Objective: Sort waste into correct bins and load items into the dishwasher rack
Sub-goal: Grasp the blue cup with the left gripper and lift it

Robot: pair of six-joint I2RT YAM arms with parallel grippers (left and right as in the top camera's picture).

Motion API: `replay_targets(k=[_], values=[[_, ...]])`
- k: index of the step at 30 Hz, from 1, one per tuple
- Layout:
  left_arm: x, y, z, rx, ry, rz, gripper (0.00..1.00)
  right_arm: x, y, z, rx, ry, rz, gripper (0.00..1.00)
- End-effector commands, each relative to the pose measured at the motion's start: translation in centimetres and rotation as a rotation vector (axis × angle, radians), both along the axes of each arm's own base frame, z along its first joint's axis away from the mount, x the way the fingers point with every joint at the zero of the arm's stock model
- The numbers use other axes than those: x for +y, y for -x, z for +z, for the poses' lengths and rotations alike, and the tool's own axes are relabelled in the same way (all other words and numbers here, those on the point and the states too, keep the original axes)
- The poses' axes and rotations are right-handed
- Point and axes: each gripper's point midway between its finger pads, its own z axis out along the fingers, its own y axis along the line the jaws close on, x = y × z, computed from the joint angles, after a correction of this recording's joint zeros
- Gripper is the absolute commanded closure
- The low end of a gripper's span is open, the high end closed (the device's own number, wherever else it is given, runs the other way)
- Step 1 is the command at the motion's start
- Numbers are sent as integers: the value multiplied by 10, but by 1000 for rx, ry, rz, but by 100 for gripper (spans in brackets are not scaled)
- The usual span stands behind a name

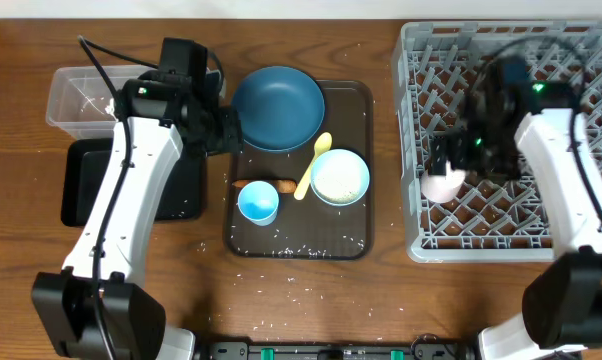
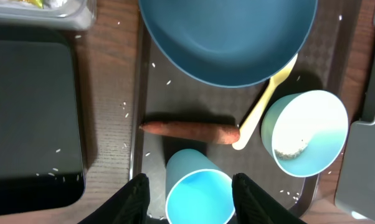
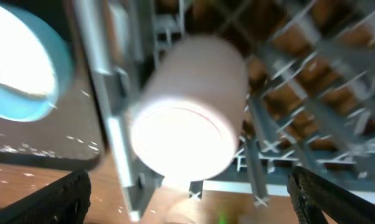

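My left gripper should lift the cup [image 1: 258, 203] and pass it to my right gripper, because the light blue cup is standing under my left gripper, far from the dishwasher rack [image 1: 486, 215].
My left gripper [image 1: 226, 130] [image 2: 190, 200] is open and empty, its fingers either side of the light blue cup [image 1: 258, 203] [image 2: 199, 193] but above it. The orange carrot [image 1: 262, 185] [image 2: 190, 131] lies beside the cup. The dark blue dish [image 1: 277, 107] [image 2: 228, 37], pale yellow spoon [image 1: 313, 165] [image 2: 262, 109] and white-and-light-blue bowl [image 1: 340, 177] [image 2: 306, 132] are on the tray. My right gripper [image 1: 444, 163] [image 3: 190, 193] is wide open over the pink cup [image 1: 442, 186] [image 3: 190, 118], which lies in the grey dishwasher rack [image 1: 511, 235] [image 3: 312, 118].
The dishes sit on a dark brown serving tray [image 1: 362, 100] [image 2: 151, 93]. A clear tub [image 1: 76, 100] [image 2: 75, 18] and a black tray [image 1: 81, 190] [image 2: 32, 112] stand at the left. Rice grains [image 1: 291, 275] are scattered on the table and tray.
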Motion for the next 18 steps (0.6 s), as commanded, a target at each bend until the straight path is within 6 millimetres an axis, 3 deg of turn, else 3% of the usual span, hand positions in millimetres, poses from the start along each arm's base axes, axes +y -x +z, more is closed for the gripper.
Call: replay_targets(k=[1, 6, 12, 18], values=[[-4, 9, -13, 30, -19, -32, 54, 1, -14, 54, -167, -3, 18, 1], [-15, 9, -41, 22, -18, -61, 53, 6, -18, 78, -253, -21, 26, 1], [-20, 31, -77, 95, -37, -83, 49, 7, -14, 77, -238, -21, 29, 1], [-14, 52, -99, 166, -61, -82, 48, 8, -16, 78, -246, -21, 33, 1]])
